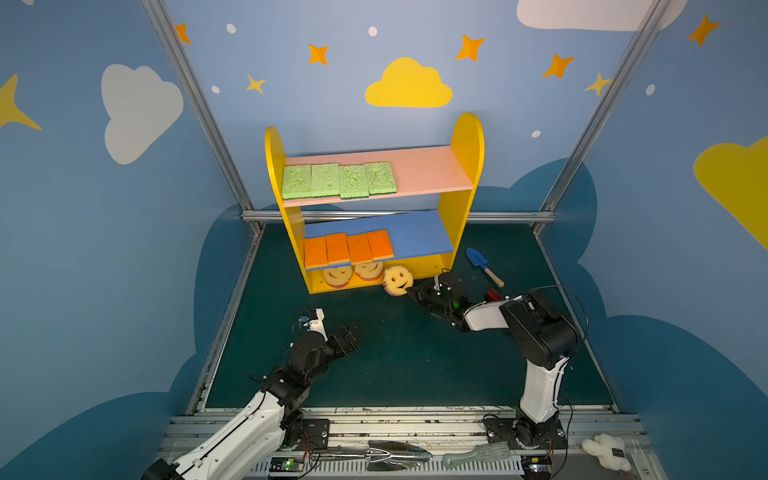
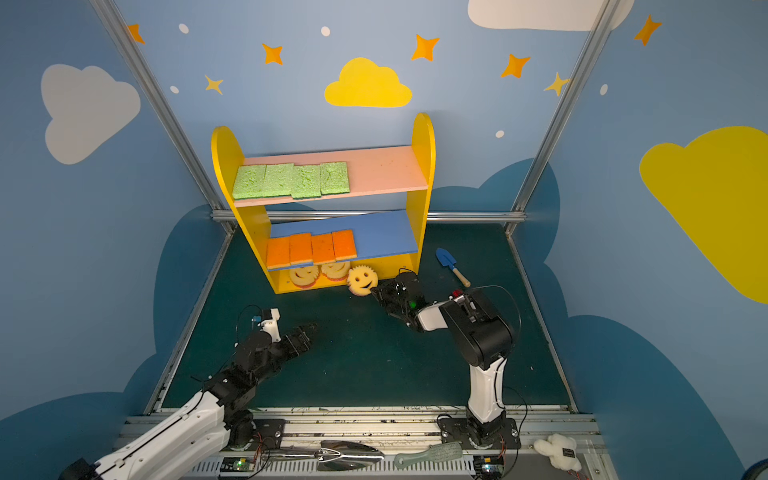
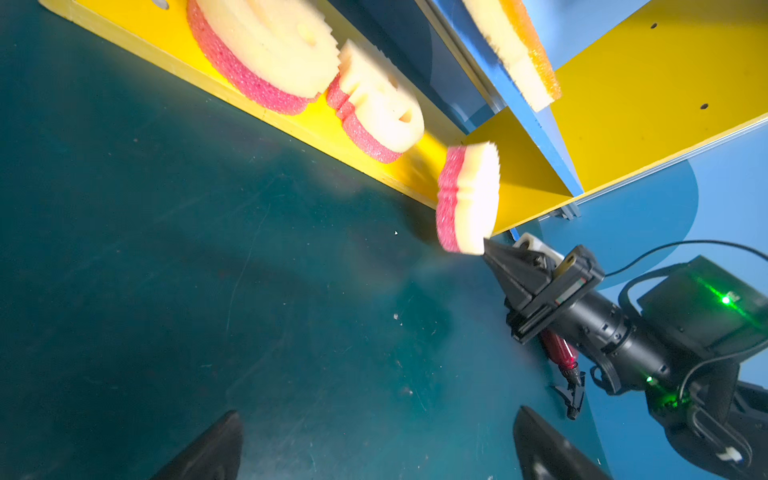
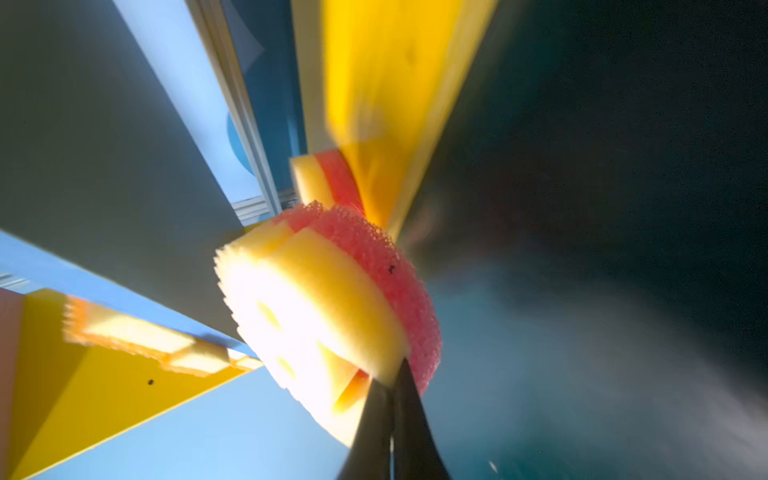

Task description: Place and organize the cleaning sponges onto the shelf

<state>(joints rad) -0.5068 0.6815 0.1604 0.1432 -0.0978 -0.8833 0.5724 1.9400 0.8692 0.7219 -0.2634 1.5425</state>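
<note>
The held smiley sponge's pink side (image 3: 448, 200) is down and the yellow base's free space (image 1: 421, 265) is ahead, so my right gripper should keep going under the blue board and let go there.
The shelf (image 1: 467, 137) stands at the back. Several green sponges (image 1: 338, 180) lie in a row on its pink board, and several orange-topped ones (image 1: 348, 249) on the blue board. Two smiley sponges (image 1: 337, 276) (image 1: 369, 270) lie on the yellow base. A third smiley sponge (image 1: 397, 281) (image 2: 362, 281) (image 3: 467, 199) (image 4: 324, 307) is tilted on edge just in front of the base, off the floor. My right gripper (image 1: 411, 293) (image 2: 374, 292) (image 4: 392, 374) is shut on its rim. My left gripper (image 1: 353, 332) (image 2: 309, 332) (image 3: 378, 413) hovers open and empty over the mat, apart from everything.
A blue toy shovel (image 1: 482, 264) lies right of the shelf. A red-handled tool (image 3: 559, 353) lies under the right arm. On the front rail are a metal trowel (image 1: 395, 455), a brush (image 1: 478, 455) and a white plush (image 1: 606, 453). Walls close in the green mat (image 1: 395, 365).
</note>
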